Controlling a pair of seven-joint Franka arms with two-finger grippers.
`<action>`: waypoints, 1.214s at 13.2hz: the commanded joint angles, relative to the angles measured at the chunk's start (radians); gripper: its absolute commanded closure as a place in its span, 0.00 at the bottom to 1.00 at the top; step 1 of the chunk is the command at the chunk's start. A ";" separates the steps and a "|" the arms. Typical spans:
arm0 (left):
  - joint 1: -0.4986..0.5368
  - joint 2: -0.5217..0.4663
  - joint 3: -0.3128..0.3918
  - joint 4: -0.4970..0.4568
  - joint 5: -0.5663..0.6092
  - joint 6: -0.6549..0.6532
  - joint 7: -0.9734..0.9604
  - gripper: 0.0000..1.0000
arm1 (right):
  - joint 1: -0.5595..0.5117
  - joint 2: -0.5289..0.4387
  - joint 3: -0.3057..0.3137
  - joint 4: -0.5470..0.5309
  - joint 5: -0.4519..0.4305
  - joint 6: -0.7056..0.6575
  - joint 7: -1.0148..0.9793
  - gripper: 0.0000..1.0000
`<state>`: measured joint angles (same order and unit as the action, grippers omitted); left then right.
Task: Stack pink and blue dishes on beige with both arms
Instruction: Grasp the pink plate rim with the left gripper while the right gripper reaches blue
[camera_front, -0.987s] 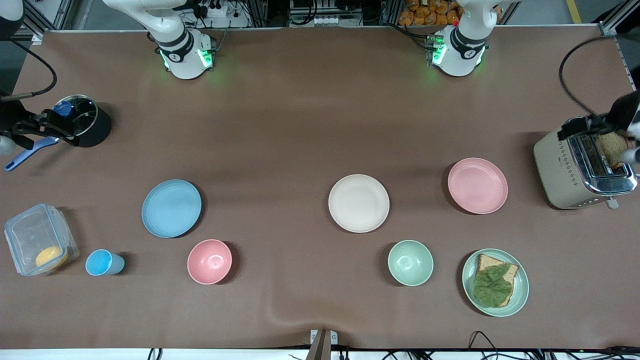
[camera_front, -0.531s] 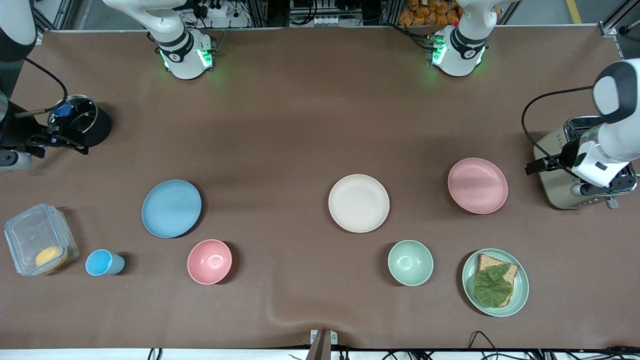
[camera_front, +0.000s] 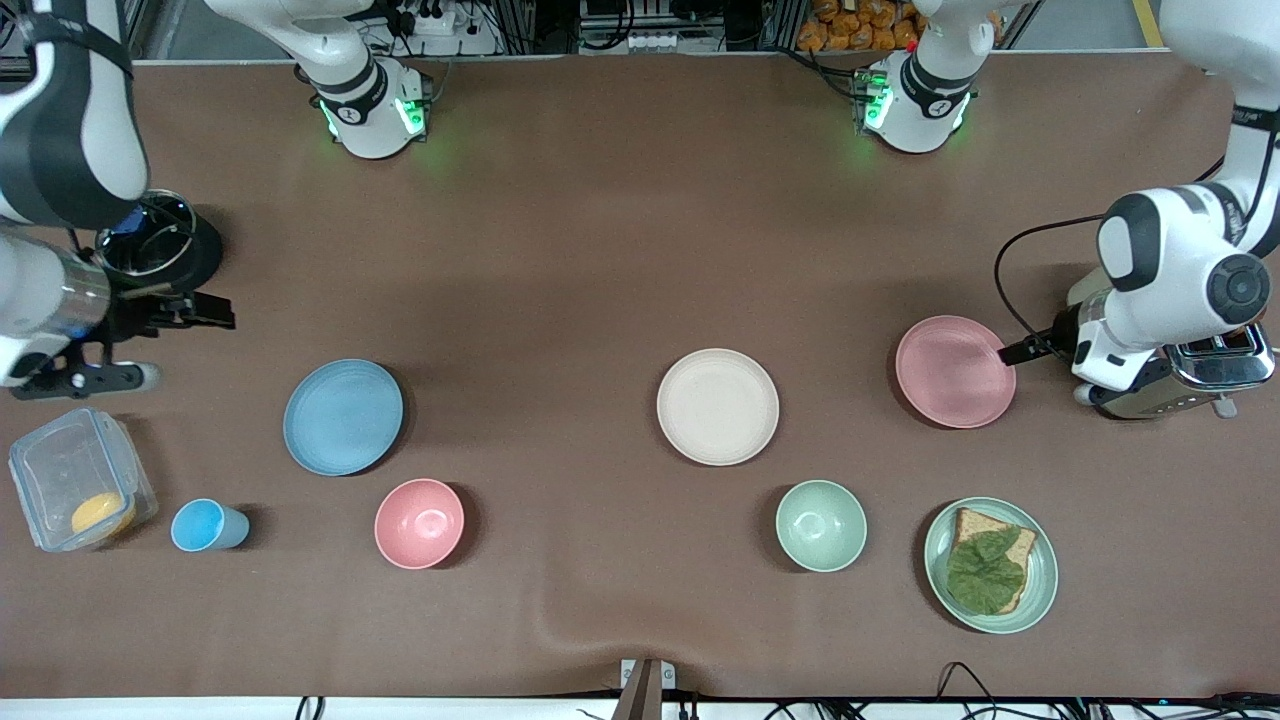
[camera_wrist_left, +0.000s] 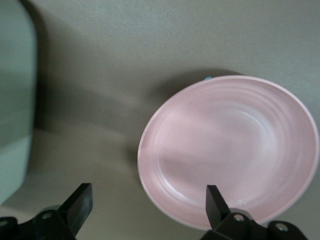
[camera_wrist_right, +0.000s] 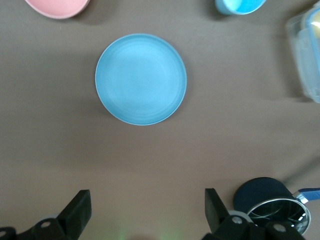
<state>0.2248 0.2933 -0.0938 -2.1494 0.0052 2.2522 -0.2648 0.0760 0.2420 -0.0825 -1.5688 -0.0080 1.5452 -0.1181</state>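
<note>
The circles of the pale pink plate (camera_front: 956, 372) and the beige plate (camera_front: 717, 407) look about the same width. The pink plate should cover all of the beige plate but a thin rim when I stack the pink plate.
The pale pink plate (camera_front: 955, 371) lies flat toward the left arm's end of the table, beside the toaster. My left gripper (camera_front: 1022, 351) hangs open over that plate's toaster-side rim; the left wrist view shows the pink plate (camera_wrist_left: 230, 150) under my left gripper (camera_wrist_left: 147, 192), nothing between the fingers. The light blue plate (camera_front: 343, 416) lies toward the right arm's end. My right gripper (camera_front: 212, 312) is open over bare table between the black pot and the blue plate (camera_wrist_right: 141, 78); the right gripper (camera_wrist_right: 146, 196) holds nothing. The beige plate (camera_front: 717, 406) sits bare mid-table.
A toaster (camera_front: 1190, 375) stands under the left arm's hand. A black pot (camera_front: 165, 245), a clear lidded box (camera_front: 75, 480), a blue cup (camera_front: 205, 526) and a pink bowl (camera_front: 419, 523) surround the blue plate. A green bowl (camera_front: 821, 525) and a green plate with bread (camera_front: 990, 565) lie nearer the camera.
The left gripper left the toaster and moved to the pink plate's rim. The right gripper left the black pot and moved toward the blue plate. No plate moved.
</note>
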 joint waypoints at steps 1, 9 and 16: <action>0.031 0.075 -0.006 0.003 0.019 0.064 -0.025 0.01 | 0.042 0.095 -0.003 0.071 -0.023 -0.023 0.002 0.00; 0.039 0.139 -0.006 0.003 0.019 0.099 -0.019 0.17 | 0.064 0.195 -0.005 0.148 -0.113 -0.011 -0.006 0.00; 0.039 0.153 -0.006 0.003 0.019 0.104 -0.019 0.71 | -0.036 0.261 -0.003 -0.066 -0.101 0.220 -0.003 0.00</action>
<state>0.2569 0.4401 -0.0938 -2.1486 0.0052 2.3444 -0.2714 0.0781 0.5180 -0.0969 -1.5420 -0.1025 1.6662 -0.1178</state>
